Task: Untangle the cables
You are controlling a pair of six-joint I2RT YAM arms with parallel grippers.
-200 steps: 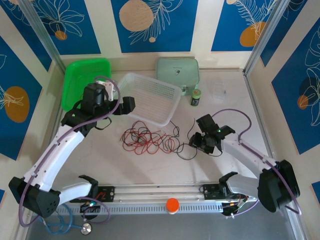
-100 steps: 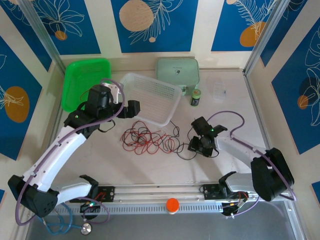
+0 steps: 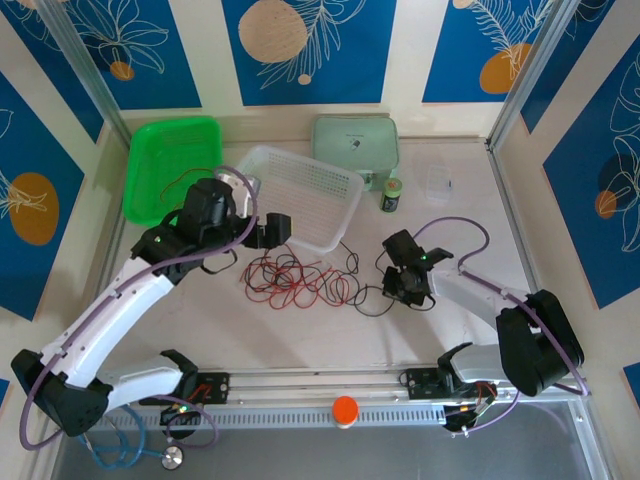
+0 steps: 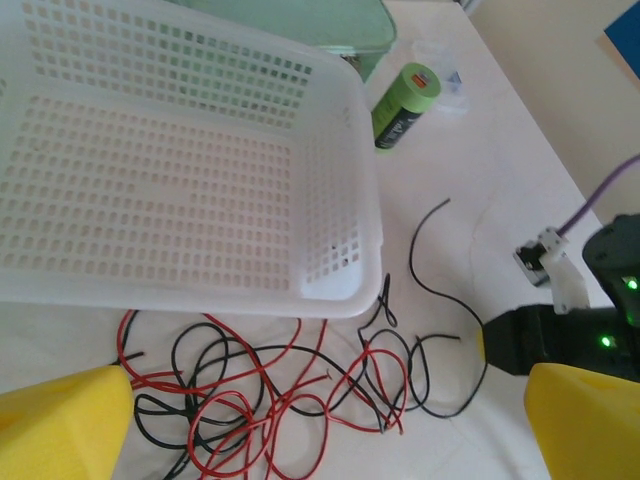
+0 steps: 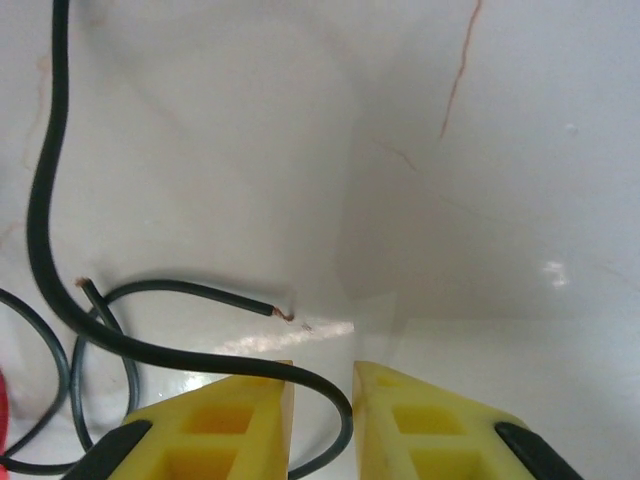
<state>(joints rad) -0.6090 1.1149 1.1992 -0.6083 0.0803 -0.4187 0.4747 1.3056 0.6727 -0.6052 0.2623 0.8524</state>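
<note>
The black cable's loose end point(image 4: 438, 207) is lying clear of the red loops. My left gripper goes on toward the cable point(image 4: 462, 303) beside my right gripper before it closes there.
The cables lie tangled on the white table in front of the basket. The red cable point(image 3: 290, 282) point(image 4: 280, 410) forms several loops, with the black cable point(image 3: 365, 305) point(image 4: 440, 290) woven through them and trailing right. My left gripper point(image 3: 266, 228) point(image 4: 320, 430) hovers above the tangle's upper left, wide open and holding nothing. My right gripper point(image 3: 396, 289) point(image 5: 322, 400) is down on the table at the black cable's right end. Its jaws are narrow, with a bend of black cable point(image 5: 60, 250) between the fingers and a gap left around it.
A white perforated basket point(image 3: 345, 215) point(image 4: 350, 200) stands just behind the tangle. A green tray point(image 3: 170, 160) sits at back left. At the back are a mint box point(image 3: 355, 145), a green can point(image 3: 392, 194) point(image 4: 405, 105) and a small clear container point(image 3: 438, 183).
My left arm has swung right and forward, closer to the tangle. My right gripper has lowered onto a bend of the black cable and narrowed its jaws around it.
</note>
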